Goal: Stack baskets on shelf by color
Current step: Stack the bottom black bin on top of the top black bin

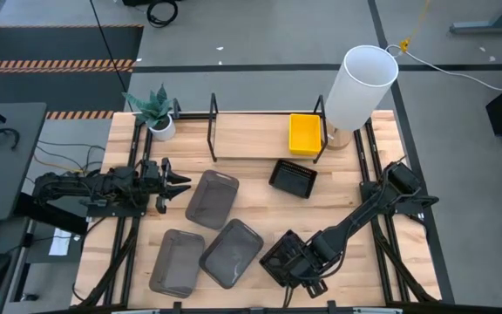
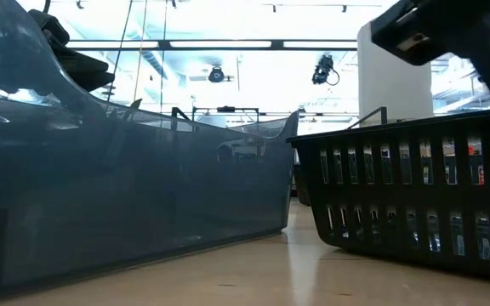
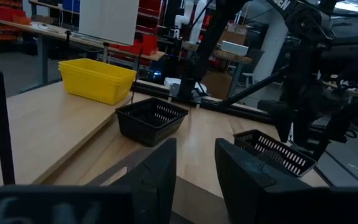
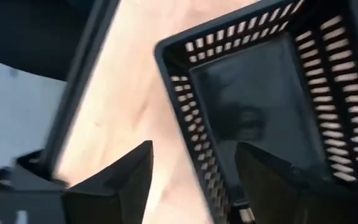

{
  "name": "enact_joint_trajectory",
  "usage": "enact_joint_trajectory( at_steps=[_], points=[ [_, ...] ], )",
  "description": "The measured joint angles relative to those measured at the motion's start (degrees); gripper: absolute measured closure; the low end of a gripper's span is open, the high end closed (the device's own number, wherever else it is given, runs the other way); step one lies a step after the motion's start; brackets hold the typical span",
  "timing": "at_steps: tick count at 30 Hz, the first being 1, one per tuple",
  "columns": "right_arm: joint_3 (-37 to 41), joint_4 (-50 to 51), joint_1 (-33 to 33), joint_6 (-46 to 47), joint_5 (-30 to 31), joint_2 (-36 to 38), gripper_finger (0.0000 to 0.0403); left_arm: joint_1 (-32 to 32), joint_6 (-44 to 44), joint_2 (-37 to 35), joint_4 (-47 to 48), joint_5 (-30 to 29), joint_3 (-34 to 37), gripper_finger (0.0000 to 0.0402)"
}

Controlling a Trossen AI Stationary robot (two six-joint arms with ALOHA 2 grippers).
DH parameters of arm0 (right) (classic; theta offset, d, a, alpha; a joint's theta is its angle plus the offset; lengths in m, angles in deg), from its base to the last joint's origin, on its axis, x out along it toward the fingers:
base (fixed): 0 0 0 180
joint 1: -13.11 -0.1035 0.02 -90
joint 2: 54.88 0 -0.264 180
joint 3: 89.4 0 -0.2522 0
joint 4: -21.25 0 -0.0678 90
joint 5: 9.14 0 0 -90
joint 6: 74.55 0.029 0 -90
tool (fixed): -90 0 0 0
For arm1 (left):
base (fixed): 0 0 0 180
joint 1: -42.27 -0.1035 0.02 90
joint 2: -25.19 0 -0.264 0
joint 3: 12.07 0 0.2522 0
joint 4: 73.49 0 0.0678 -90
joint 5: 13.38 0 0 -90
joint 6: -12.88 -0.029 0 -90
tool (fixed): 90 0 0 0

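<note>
My right gripper is about to close on the side of the front black basket, which should nest down inside the black basket by the shelf, because that one stands open and empty.
A yellow basket sits on the shelf at its right end. One black basket rests on the table in front of the shelf. A second black basket stands on its bottom near the front edge. My right gripper is above it, open and pointing steeply down. One finger is inside and one outside its side wall, and neither plainly touches it. Three grey baskets lie on the table left of centre. My left gripper waits at the left edge, level and open.
A tall white cylinder stands at the shelf's right end, and a potted plant at the far left corner. Black uprights frame the shelf. In the low view a grey basket fills the left, close to the black one.
</note>
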Motion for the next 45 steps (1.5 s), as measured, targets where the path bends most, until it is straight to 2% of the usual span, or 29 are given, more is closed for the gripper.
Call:
enact_joint_trajectory(
  at_steps=[3,6,10,16,23,30,33,45],
  points=[
    [0.87,-1.36,-0.53,-4.64,3.94,0.04,0.0163,0.00,0.00,0.00,0.00,0.00,0.01,0.0285],
    [3.40,-3.48,-0.99,-7.69,5.04,0.04,0.0164,0.00,-0.01,0.00,0.01,0.00,0.00,0.0285],
    [7.05,-6.50,-1.03,-8.52,4.37,0.00,0.0172,0.00,-0.02,0.00,0.02,0.02,0.00,0.0285],
    [8.41,-6.61,-0.99,-9.19,8.16,-0.02,0.0197,0.00,0.00,0.00,0.02,0.00,0.00,0.0285],
    [8.39,-6.72,-0.99,-9.05,7.78,-0.02,0.0256,0.00,-0.01,0.00,0.02,0.00,0.00,0.0285],
    [8.36,-5.49,-0.39,-8.12,1.32,-0.02,0.0356,0.00,-0.01,0.00,0.04,0.00,0.00,0.0285],
    [7.34,-2.58,0.28,-7.99,-1.62,0.02,0.0391,0.00,0.00,0.00,0.04,0.00,0.00,0.0285],
    [-4.44,18.73,2.99,-4.32,-1.86,0.02,0.0393,-0.02,0.00,0.00,0.04,0.00,0.00,0.0285]
  ],
)
